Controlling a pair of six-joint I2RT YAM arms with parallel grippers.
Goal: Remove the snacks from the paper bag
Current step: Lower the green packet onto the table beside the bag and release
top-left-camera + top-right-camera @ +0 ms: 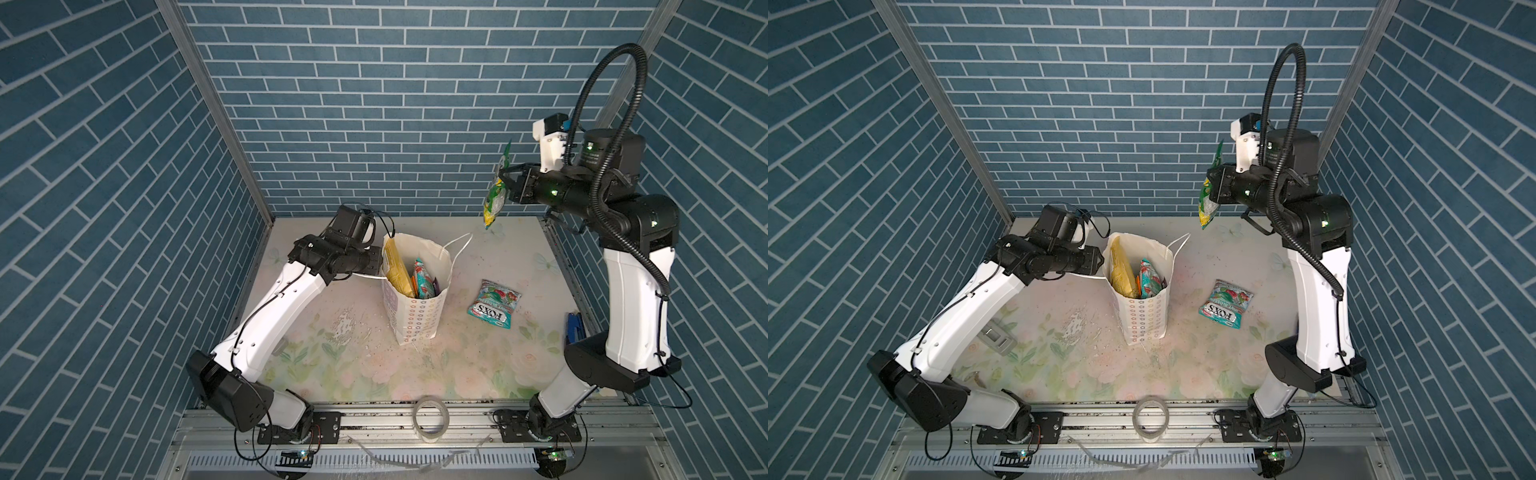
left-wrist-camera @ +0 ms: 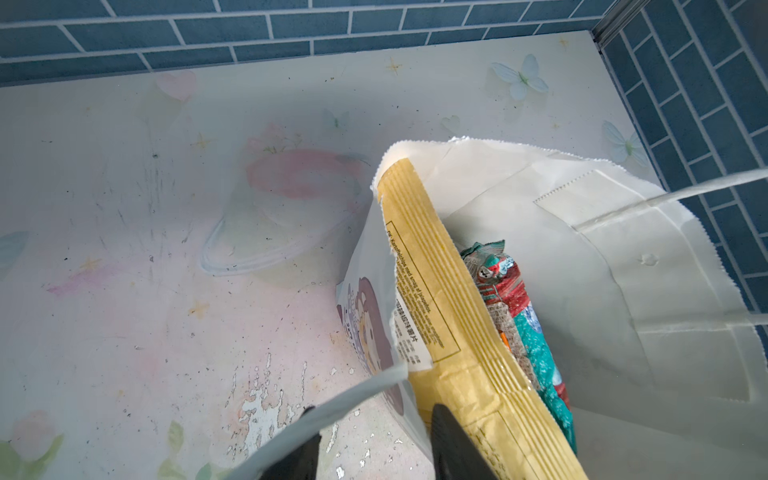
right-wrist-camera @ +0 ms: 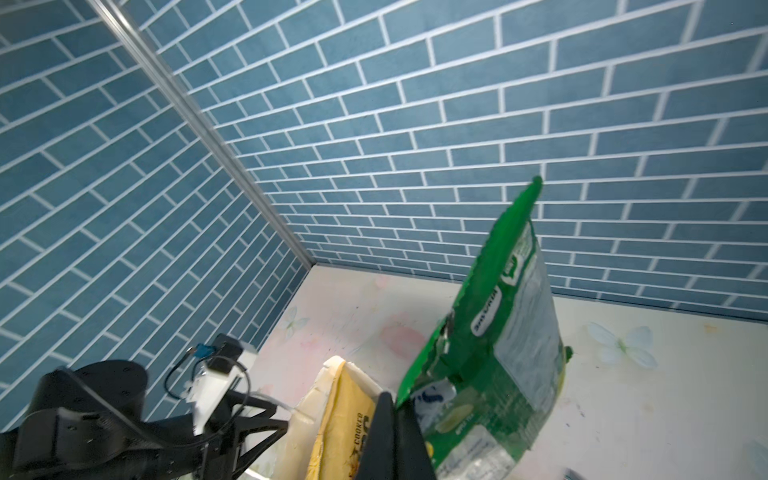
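The green-yellow packet (image 1: 495, 200) hangs clear of the paper bag, so the robot's right gripper should keep bringing it down toward the open table (image 1: 465, 276) beside the paper bag until it lands.
The white paper bag (image 1: 415, 316) (image 1: 1144, 320) stands upright mid-table, its mouth open. Inside lean a yellow chips bag (image 1: 397, 270) (image 2: 440, 299), a teal packet (image 1: 424, 282) (image 2: 515, 316) and slivers of orange and purple packets. My left gripper (image 1: 380, 262) (image 2: 374, 409) is open at the bag's left rim, both fingers outside the bag, with a string handle lying across it. My right gripper (image 1: 505, 176) (image 3: 395, 419) is shut on a green-yellow packet (image 1: 495, 195) (image 3: 498, 353), held high at the back right. Another teal packet (image 1: 493, 304) (image 1: 1226, 307) lies on the table.
A clear tape roll (image 1: 431, 419) (image 1: 1151, 417) stands on the front rail. A dark blue object (image 1: 575, 328) lies at the table's right edge behind the right arm. A grey flat item (image 1: 996, 336) lies under the left arm. Brick-patterned walls close in three sides.
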